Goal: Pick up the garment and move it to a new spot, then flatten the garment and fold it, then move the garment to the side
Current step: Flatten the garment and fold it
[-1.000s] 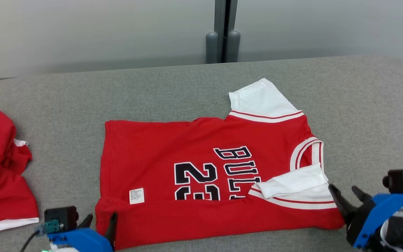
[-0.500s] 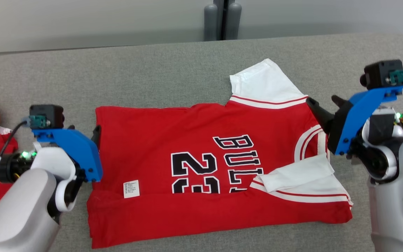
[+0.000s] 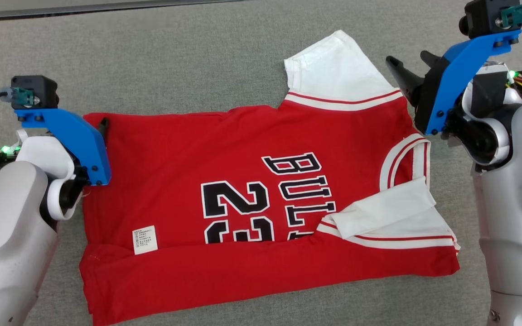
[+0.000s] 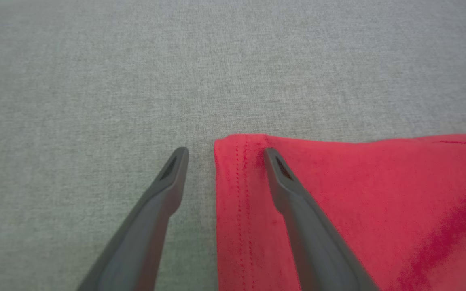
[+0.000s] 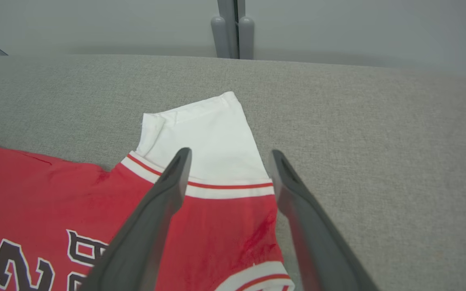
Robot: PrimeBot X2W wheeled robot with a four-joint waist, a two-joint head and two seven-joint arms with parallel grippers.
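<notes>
My gripper is about to fold the far sleeve (image 3: 340, 68) over. This should bring the red far edge over some lettering, because a striped seam (image 3: 345, 102) joins the sleeve and the body.
The garment (image 3: 243, 149) is a red jersey with black-and-white lettering and white sleeves, spread on the grey table with its near long edge folded over. Its near sleeve (image 3: 383, 213) lies folded onto the chest, while the far sleeve (image 3: 333, 68) sticks out flat. My left gripper (image 3: 101, 127) is open at the far left hem corner. In the left wrist view that gripper (image 4: 225, 151) straddles the corner, one finger over the red cloth (image 4: 378, 202) and one over bare table. My right gripper (image 3: 407, 59) is open above the far sleeve's shoulder seam, and the right gripper (image 5: 229, 152) frames the white sleeve (image 5: 200, 129) there.
The grey fabric table (image 3: 197, 54) has bare room beyond the garment, up to its back edge (image 3: 107, 10). A white label (image 3: 145, 240) lies on the red cloth near the front left. Grey posts (image 5: 233, 34) stand against the wall behind the table.
The head camera has tilted down, so the red pile at the left has left the picture. Both arms have moved forward from the table's front, the left to the hem corner, the right to the far shoulder.
</notes>
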